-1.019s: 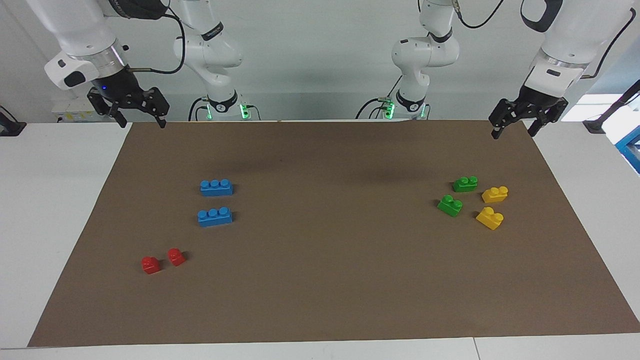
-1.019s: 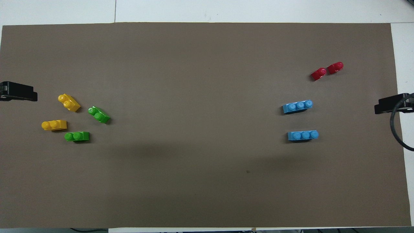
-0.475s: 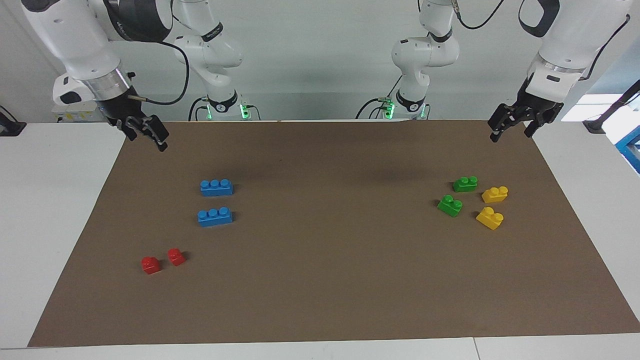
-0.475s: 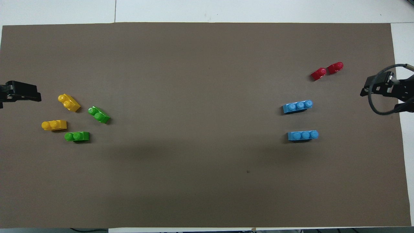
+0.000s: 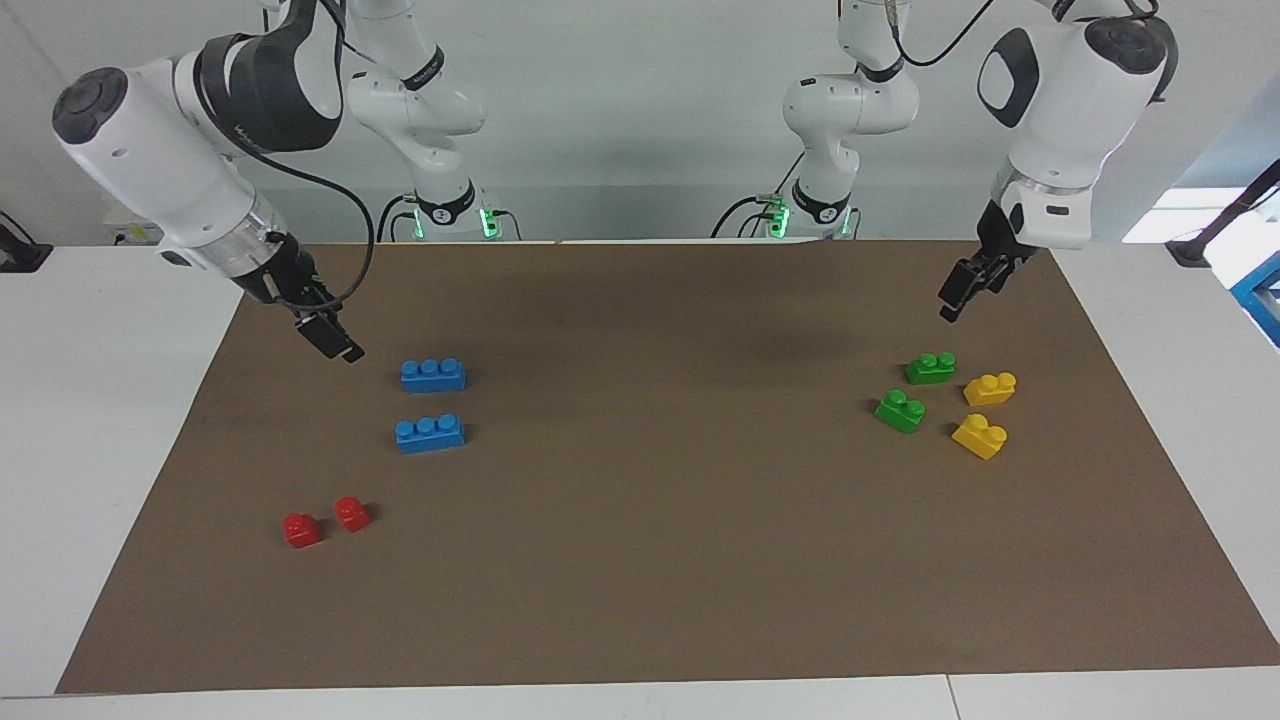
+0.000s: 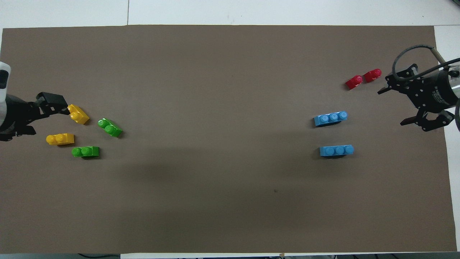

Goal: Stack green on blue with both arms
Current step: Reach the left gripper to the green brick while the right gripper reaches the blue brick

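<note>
I expect the green brick [image 6: 110, 127] to leave a blue stud showing when I press it on, because it is shorter than the blue brick [image 6: 330, 118].
Two green bricks [image 5: 930, 368] [image 5: 900, 411] lie on the brown mat toward the left arm's end, also seen from overhead [image 6: 85, 151] [image 6: 110, 127]. Two blue three-stud bricks [image 5: 433, 375] [image 5: 429, 434] lie toward the right arm's end, one nearer to the robots than the other [image 6: 336, 150] [image 6: 330, 118]. My left gripper [image 5: 955, 300] [image 6: 50, 120] hangs open and empty over the mat edge beside the yellow bricks. My right gripper [image 5: 335, 340] [image 6: 391, 108] hangs open and empty over the mat's edge, beside the blue bricks.
Two yellow bricks [image 5: 990, 388] [image 5: 980, 436] lie beside the green ones, closer to the mat's end. Two small red bricks [image 5: 301, 529] [image 5: 352, 513] sit farther from the robots than the blue bricks. The brown mat [image 5: 660, 520] covers most of the white table.
Both arms have lowered and swung inward from the mat's corners. The right gripper moved toward the blue bricks, the left toward the green and yellow ones. No brick moved.
</note>
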Motion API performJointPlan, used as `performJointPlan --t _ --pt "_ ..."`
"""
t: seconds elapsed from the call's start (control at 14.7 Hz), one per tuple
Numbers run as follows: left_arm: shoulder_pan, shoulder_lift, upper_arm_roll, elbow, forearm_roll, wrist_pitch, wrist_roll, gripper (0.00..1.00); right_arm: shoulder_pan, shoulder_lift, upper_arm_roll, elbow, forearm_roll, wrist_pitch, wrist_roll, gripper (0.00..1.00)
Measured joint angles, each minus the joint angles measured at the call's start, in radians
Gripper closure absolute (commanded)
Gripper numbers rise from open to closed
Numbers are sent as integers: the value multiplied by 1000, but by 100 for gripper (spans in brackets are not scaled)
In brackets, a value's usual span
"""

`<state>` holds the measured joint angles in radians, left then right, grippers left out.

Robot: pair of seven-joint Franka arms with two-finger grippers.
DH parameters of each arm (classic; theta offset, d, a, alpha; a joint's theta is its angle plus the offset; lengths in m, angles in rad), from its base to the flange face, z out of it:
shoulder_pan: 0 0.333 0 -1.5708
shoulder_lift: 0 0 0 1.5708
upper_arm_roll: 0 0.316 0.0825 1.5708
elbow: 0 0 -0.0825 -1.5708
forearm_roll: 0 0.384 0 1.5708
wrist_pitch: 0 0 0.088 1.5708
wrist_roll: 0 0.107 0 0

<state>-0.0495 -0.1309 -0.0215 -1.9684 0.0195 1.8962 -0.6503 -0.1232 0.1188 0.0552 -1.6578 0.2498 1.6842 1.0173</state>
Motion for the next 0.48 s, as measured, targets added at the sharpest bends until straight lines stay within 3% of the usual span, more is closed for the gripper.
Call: performJointPlan --t 0.27,0.48 --pt "-10 16 -1 -116 0 135 -239 0 -2 84 -4 15 26 21 49 1" --pt "-15 78 -1 -143 0 219 -339 0 -5 149 -7 16 61 61 68 1"
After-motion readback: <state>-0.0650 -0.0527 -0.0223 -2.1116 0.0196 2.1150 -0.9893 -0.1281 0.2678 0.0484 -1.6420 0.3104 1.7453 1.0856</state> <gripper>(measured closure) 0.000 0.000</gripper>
